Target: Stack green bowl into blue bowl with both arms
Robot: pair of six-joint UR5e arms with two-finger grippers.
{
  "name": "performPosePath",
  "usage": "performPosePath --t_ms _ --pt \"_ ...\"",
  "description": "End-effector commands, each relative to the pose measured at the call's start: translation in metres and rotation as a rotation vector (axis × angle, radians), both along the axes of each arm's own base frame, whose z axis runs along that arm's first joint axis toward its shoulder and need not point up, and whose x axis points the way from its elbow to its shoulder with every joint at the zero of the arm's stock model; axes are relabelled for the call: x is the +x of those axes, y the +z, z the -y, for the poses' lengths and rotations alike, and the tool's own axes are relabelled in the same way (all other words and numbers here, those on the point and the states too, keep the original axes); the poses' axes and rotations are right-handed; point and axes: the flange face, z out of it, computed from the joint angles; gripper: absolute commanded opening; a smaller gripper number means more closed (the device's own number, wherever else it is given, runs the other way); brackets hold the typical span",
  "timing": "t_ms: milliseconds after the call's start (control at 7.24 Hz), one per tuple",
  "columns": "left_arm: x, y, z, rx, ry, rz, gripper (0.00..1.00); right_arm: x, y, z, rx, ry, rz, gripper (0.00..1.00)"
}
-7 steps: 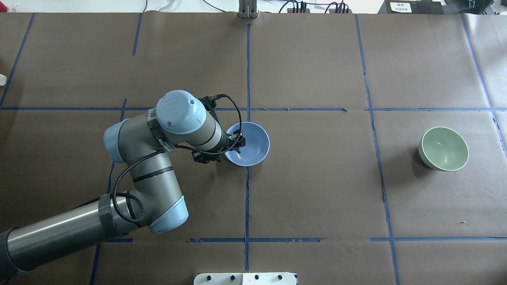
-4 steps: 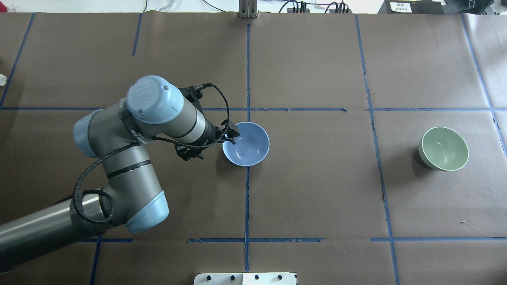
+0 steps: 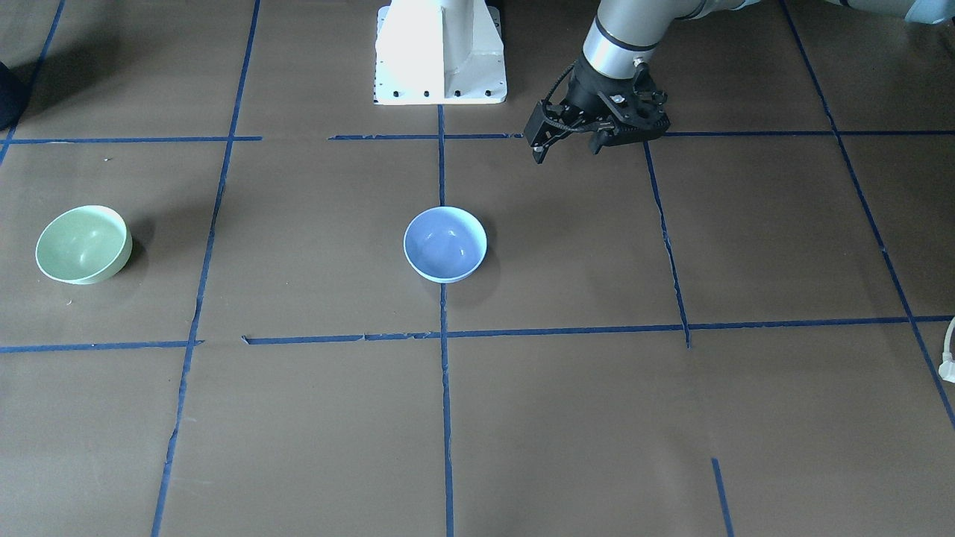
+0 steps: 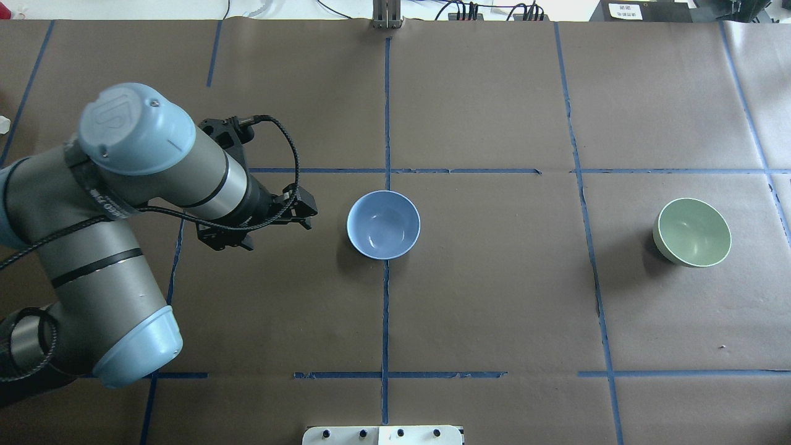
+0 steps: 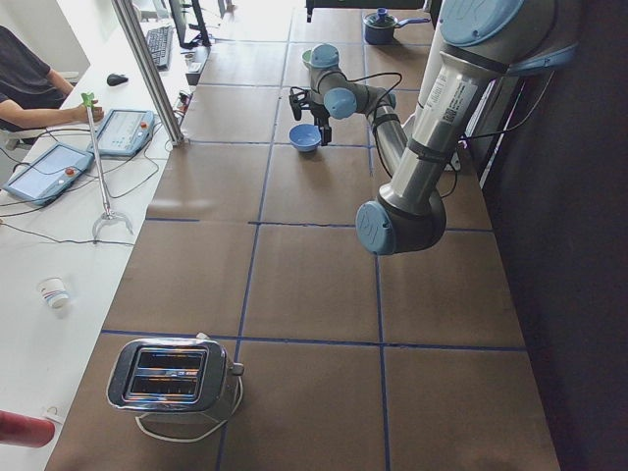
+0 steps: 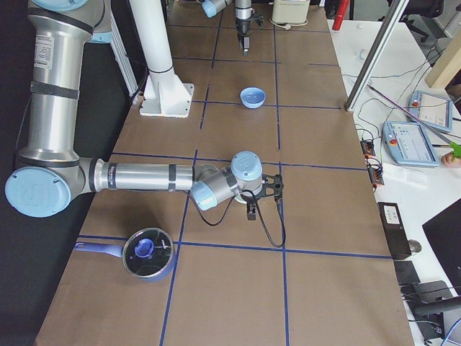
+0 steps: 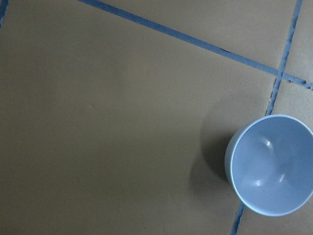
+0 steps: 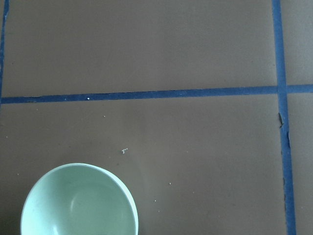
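Observation:
I expect the green bowl (image 3: 83, 245) to sit tilted and high when I lower it into the blue bowl, because the blue bowl's round opening (image 3: 445, 243) looks about equally wide.
The blue bowl (image 4: 383, 224) stands upright on the brown table, near its middle, and also shows in the front view (image 3: 445, 244) and the left wrist view (image 7: 271, 164). My left gripper (image 4: 307, 214) is open and empty. It hangs above the table to the bowl's left, clear of it (image 3: 568, 145). The green bowl (image 4: 692, 232) stands alone at the right (image 3: 83, 244) and shows at the bottom left of the right wrist view (image 8: 78, 200). My right gripper (image 6: 252, 205) shows only in the exterior right view, low over the table. It is open.
The white pedestal (image 3: 440, 52) stands at the robot's edge of the table. A lidded pot (image 6: 148, 252) sits beyond the right arm. A toaster (image 5: 172, 378) stands at the far left end. Blue tape lines cross the table.
My left gripper was at the blue bowl's left rim. It has drawn back to the left and clear of it. Neither bowl has moved.

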Motion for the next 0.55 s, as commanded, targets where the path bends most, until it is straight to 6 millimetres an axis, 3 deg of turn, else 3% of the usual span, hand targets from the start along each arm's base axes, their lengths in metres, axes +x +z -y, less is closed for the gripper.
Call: performPosePath --t_ms 0,276,415 --pt "-0.024 0.015 -0.002 0.004 -0.013 0.016 1.0 -0.052 0.005 -0.016 -0.022 0.008 0.007 1.0" --pt "-0.028 0.02 -0.001 0.0 -0.018 0.02 1.0 -0.111 0.016 -0.029 -0.041 -0.003 -0.039 1.0" --pt "-0.029 0.025 -0.002 -0.005 -0.018 0.026 1.0 -0.121 0.025 -0.031 -0.05 -0.01 -0.045 1.0"
